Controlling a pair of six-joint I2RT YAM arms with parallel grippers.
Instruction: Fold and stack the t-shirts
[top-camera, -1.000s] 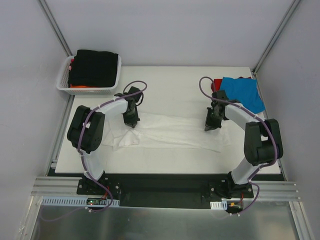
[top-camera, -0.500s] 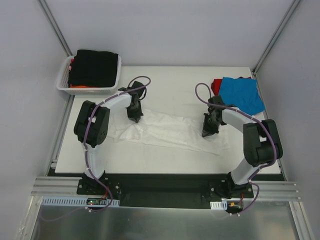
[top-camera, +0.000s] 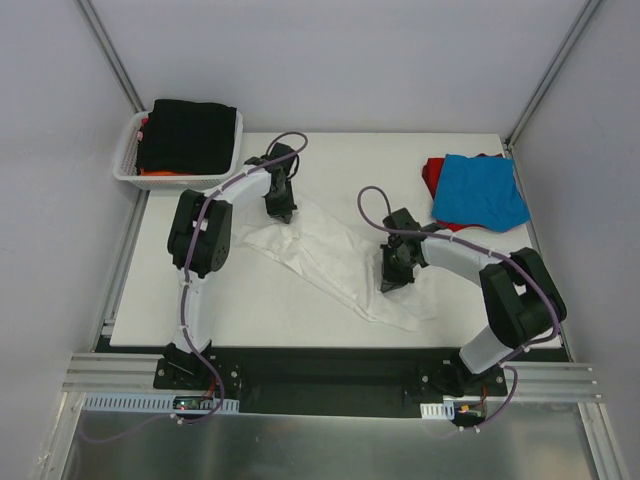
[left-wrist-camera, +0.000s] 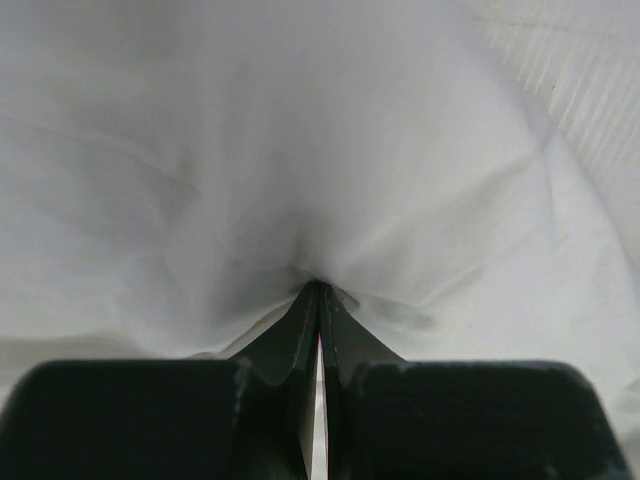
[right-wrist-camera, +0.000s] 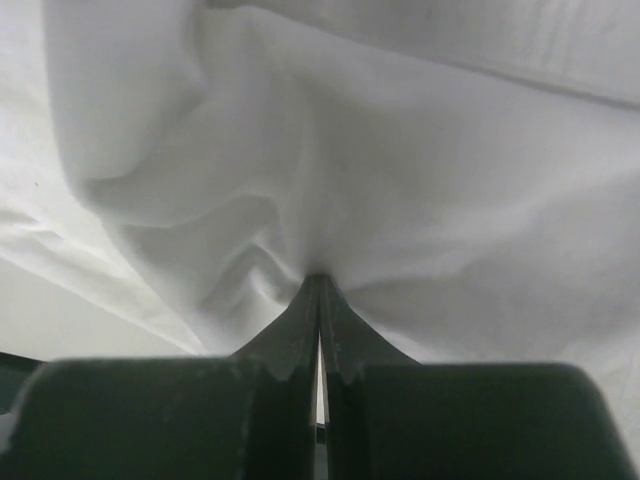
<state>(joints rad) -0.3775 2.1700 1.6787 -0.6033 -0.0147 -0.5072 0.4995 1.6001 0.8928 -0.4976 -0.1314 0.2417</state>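
I should use my right gripper to swing the near end of the white t-shirt, which slants across the table (top-camera: 335, 268), to the near table edge (top-camera: 315, 340), in line with my left gripper.
The white t-shirt (top-camera: 325, 255) lies as a long band slanting across the table from far left to near right. My left gripper (top-camera: 283, 213) is shut on its far left end; in the left wrist view (left-wrist-camera: 319, 287) the cloth (left-wrist-camera: 300, 150) is pinched at the closed tips. My right gripper (top-camera: 390, 283) is shut on its near right part; in the right wrist view (right-wrist-camera: 319, 280) the cloth (right-wrist-camera: 400, 200) bunches at the closed tips. A bright blue t-shirt (top-camera: 482, 189) lies on a red one (top-camera: 436, 175) at the far right. Black (top-camera: 190, 134) and orange (top-camera: 165, 172) shirts sit in the basket.
The white lattice basket (top-camera: 127, 158) stands at the far left corner of the table. Grey walls and metal frame posts close in the table on three sides. The arm bases sit on a black rail at the near edge.
My left gripper has moved away and a little to the right and my right gripper toward the near middle, both holding the white t-shirt, which has turned from lying across to slanting.
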